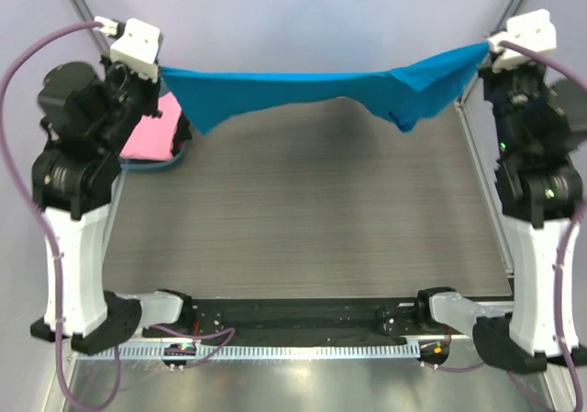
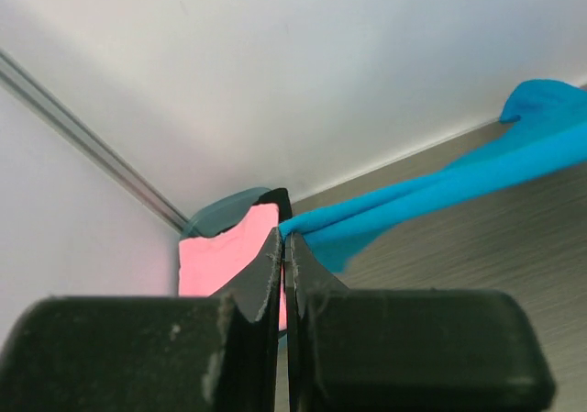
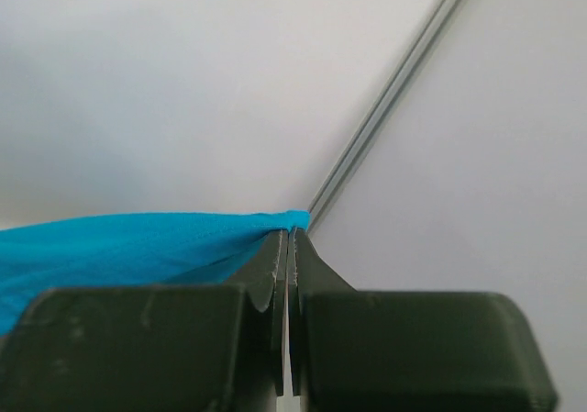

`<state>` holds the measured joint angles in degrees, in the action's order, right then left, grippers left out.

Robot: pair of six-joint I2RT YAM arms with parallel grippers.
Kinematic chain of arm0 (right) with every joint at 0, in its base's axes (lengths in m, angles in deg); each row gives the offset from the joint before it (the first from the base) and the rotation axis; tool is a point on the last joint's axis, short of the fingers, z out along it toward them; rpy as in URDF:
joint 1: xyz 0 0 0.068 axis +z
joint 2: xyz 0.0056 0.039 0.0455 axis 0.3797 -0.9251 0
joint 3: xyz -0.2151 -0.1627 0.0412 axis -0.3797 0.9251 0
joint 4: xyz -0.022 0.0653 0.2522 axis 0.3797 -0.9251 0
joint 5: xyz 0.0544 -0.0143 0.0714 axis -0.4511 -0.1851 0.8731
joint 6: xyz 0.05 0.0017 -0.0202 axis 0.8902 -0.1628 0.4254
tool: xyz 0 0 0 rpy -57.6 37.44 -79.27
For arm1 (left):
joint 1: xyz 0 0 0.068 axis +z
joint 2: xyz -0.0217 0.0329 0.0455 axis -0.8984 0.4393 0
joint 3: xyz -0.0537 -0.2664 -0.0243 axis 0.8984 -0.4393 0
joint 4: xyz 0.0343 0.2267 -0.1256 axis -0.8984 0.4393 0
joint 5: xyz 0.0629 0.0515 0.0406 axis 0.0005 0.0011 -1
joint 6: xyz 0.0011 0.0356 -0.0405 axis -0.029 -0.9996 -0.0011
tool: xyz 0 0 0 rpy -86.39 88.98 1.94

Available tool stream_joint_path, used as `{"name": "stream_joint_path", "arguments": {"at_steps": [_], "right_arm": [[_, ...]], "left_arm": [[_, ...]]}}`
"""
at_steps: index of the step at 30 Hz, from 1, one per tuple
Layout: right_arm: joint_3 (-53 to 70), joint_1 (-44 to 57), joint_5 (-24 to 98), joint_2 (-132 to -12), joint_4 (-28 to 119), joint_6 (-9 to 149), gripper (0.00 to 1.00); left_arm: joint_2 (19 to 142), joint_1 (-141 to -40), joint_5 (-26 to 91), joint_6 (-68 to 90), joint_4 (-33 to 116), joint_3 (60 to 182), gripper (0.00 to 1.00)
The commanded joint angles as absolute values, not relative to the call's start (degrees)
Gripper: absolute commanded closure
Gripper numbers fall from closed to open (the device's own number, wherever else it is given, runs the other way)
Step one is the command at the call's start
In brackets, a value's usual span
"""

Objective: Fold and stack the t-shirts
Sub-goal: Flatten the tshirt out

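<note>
Next, I swing both grippers down and spread the t-shirt out over the grey table (image 1: 298,210) before folding, because the blue t-shirt's lower edge (image 1: 404,120) hangs bunched up near my right gripper.
A blue t-shirt (image 1: 303,91) hangs stretched in the air across the far side of the table, held at both ends. My left gripper (image 1: 163,74) is shut on its left corner, seen in the left wrist view (image 2: 286,231) with the blue t-shirt (image 2: 431,196) running off to the right. My right gripper (image 1: 488,45) is shut on the right corner, seen in the right wrist view (image 3: 290,233) with the blue t-shirt (image 3: 119,242) running left. A folded pink t-shirt (image 1: 151,135) lies on a teal bin at the far left, and it shows behind the left fingers (image 2: 215,261).
The grey table (image 1: 303,210) lies below the hanging shirt. A metal rail (image 1: 486,183) runs along the table's right edge. White walls close in behind and on both sides. The arm bases and a black bar (image 1: 303,318) sit at the near edge.
</note>
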<state>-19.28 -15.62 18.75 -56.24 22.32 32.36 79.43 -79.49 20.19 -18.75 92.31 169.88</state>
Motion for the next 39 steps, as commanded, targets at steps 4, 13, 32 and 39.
{"name": "stream_joint_path", "arguments": {"at_steps": [4, 13, 32, 39], "right_arm": [[-20.6, -15.5, 19.3, -48.5, 16.9, 33.3, 0.99], [-31.7, -15.5, 18.8, -52.3, 14.0, 31.8, 0.99], [-1.8, -15.0, 24.0, -70.0, 30.3, 30.5, 0.99], [0.7, -14.8, 17.0, -88.7, 38.7, 29.0, 0.99]], "left_arm": [[70.2, -79.0, 19.6, -18.7, 90.2, 167.1, 1.00], [73.5, -78.8, 19.2, -21.9, 89.4, 174.7, 1.00], [96.1, -78.8, 24.2, -25.9, 78.4, 148.1, 1.00], [118.7, -78.8, 24.9, -23.2, 76.6, 160.2, 1.00]]}}
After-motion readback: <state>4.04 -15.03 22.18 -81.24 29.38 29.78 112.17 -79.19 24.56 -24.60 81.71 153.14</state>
